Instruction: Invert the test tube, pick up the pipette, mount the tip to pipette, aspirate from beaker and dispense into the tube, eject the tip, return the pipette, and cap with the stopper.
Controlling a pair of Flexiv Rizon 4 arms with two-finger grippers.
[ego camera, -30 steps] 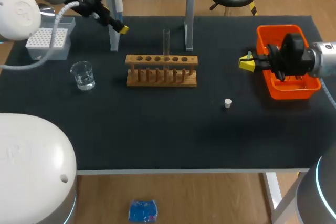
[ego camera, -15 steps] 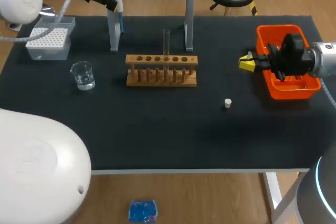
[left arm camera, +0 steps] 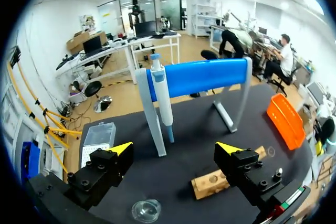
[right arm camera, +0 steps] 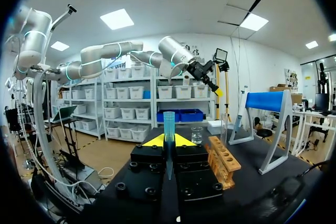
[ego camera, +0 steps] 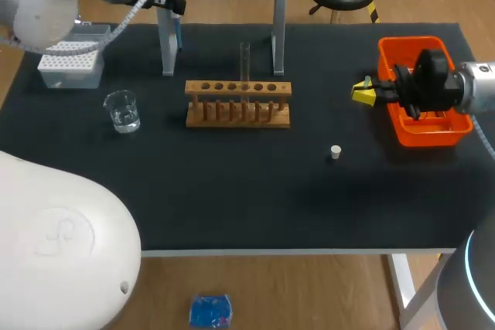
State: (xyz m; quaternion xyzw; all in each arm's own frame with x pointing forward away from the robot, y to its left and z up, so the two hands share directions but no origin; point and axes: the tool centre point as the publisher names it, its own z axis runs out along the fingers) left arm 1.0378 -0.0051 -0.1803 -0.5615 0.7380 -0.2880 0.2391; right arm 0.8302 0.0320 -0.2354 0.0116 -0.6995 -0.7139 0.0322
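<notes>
The pipette [left arm camera: 162, 97] is hanging against the blue bar and its lower end [left arm camera: 170, 133] is free. It should come away upright when I lift it, and the stand should stay in place.
The pipette [left arm camera: 161, 95] hangs on the left end of the blue-barred stand [left arm camera: 202, 76]. My left gripper [left arm camera: 176, 149] is open just in front of it, nothing between its fingers; from above it shows by the stand's left post [ego camera: 170, 3]. The clear test tube [ego camera: 244, 62] stands upright in the wooden rack [ego camera: 238, 103]. The beaker [ego camera: 122, 110] holds some water. My right gripper [ego camera: 363, 93] hangs beside the orange bin [ego camera: 418, 138], shut on a blue pipette tip [right arm camera: 168, 125]. A white stopper [ego camera: 336, 152] lies on the mat.
The tip box [ego camera: 71, 63] sits at the table's back left, behind the beaker. The rack [right arm camera: 223, 160] and beaker [right arm camera: 197, 134] lie ahead of the right gripper. The orange bin stands at the table's right edge.
My left arm has moved up, carrying its open gripper to just in front of the pipette. The right arm has stayed still.
</notes>
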